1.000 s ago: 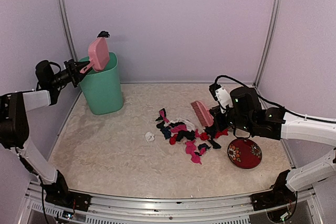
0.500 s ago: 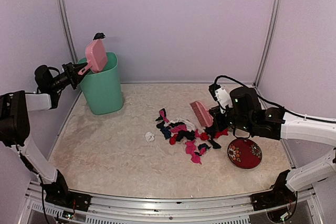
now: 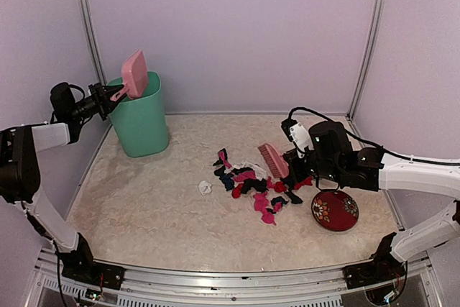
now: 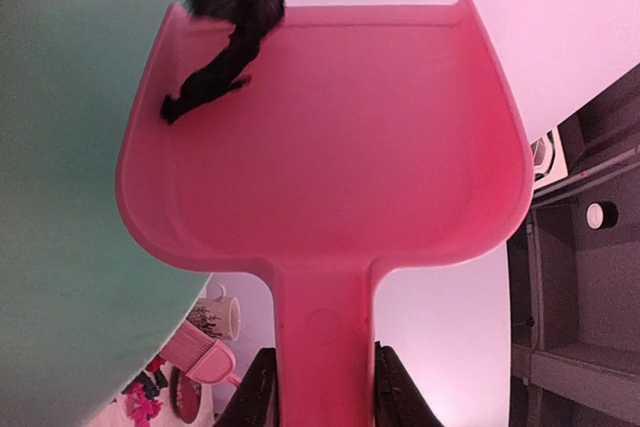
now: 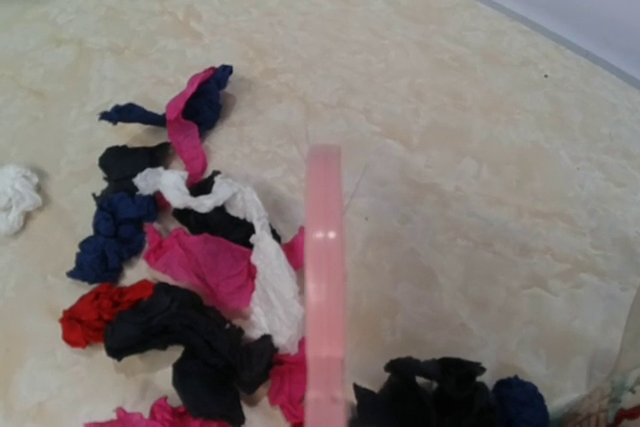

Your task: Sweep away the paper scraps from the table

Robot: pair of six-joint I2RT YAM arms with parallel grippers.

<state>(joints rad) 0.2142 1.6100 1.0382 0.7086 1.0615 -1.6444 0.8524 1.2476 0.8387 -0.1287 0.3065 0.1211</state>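
The green bin [image 3: 142, 118] is far away from the paper scraps, so my left gripper should move the pink dustpan around the bin's wall side [image 3: 118, 121] and push the bin nearer.
The paper scraps [image 3: 253, 185] lie in a loose pile of black, magenta, red, white and navy bits on the beige table [image 3: 144, 206]; one white scrap [image 3: 205, 188] sits apart to the left. My left gripper [image 4: 325, 399] is shut on the handle of a pink dustpan [image 4: 330, 137], held tilted above a green bin [image 3: 140, 116]. A blurred black scrap [image 4: 228, 22] is at the pan's lip. My right gripper [image 3: 292, 160] is shut on a pink brush [image 3: 273, 157] at the pile's right edge. In the right wrist view the brush [image 5: 325, 287] shows edge-on and the fingers are hidden.
A red patterned plate [image 3: 335, 211] lies at the right, close under my right arm. A white mug [image 4: 218, 315] stands behind the brush. The green bin stands at the back left by the wall. A metal rail [image 3: 230, 282] runs along the front edge.
The dustpan has tipped further over the bin and the black scrap on its top edge no longer shows from above. The right arm has carried the brush slightly left towards the pile.
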